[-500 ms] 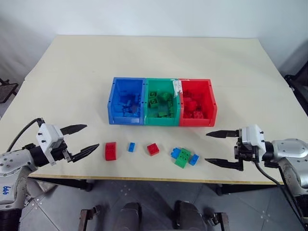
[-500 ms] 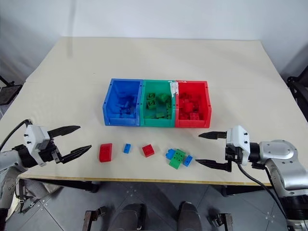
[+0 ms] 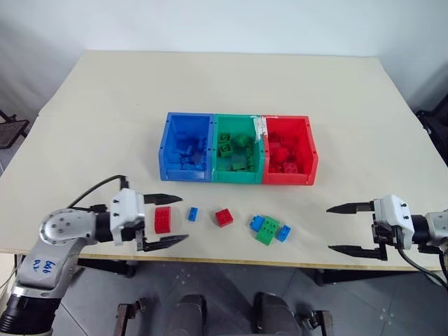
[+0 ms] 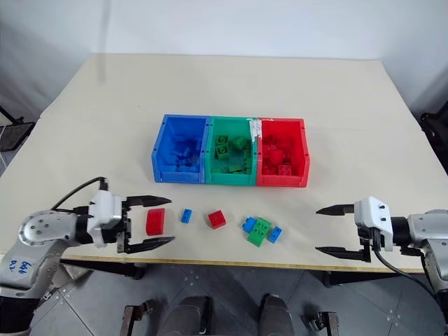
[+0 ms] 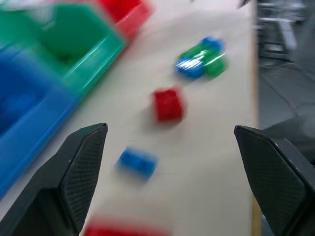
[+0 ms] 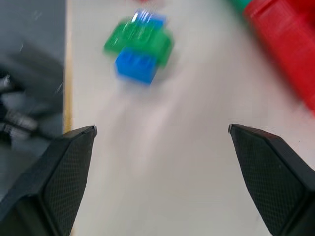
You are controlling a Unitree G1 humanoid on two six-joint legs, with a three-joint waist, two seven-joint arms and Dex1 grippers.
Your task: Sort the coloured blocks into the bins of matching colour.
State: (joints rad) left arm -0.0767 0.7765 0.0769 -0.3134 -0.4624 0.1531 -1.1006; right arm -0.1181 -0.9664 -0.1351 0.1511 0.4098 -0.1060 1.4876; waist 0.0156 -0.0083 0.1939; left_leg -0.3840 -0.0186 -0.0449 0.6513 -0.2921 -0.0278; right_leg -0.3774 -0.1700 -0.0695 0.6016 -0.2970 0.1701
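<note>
The blue brick nearest my right gripper is against the green brick's side (image 3: 276, 232) and is in the way. Next, my right gripper picks up that blue brick (image 3: 283, 233) first.
Three joined bins stand mid-table: blue (image 3: 183, 173), green (image 3: 236, 175) and red (image 3: 288, 177), each holding bricks of its own colour. Loose blocks lie in a row near the front edge: a larger red brick (image 3: 162, 219), a small blue one (image 3: 192, 214), a small red one (image 3: 223, 217) and a green brick with two blue ones beside it (image 3: 268, 229). My left gripper (image 3: 182, 218) is open, its fingers either side of the larger red brick without closing on it. My right gripper (image 3: 330, 228) is open and empty, well right of the green-and-blue cluster (image 6: 140, 42).
The cream table (image 3: 105, 119) has wide bare areas behind and beside the bins. Its front edge runs just below the loose blocks and both grippers. A dark object (image 3: 437, 119) stands past the table's right edge.
My left gripper has swung right to straddle the larger red brick. My right gripper has drawn back to the right, away from the green-and-blue cluster. Blocks and bins have not moved.
</note>
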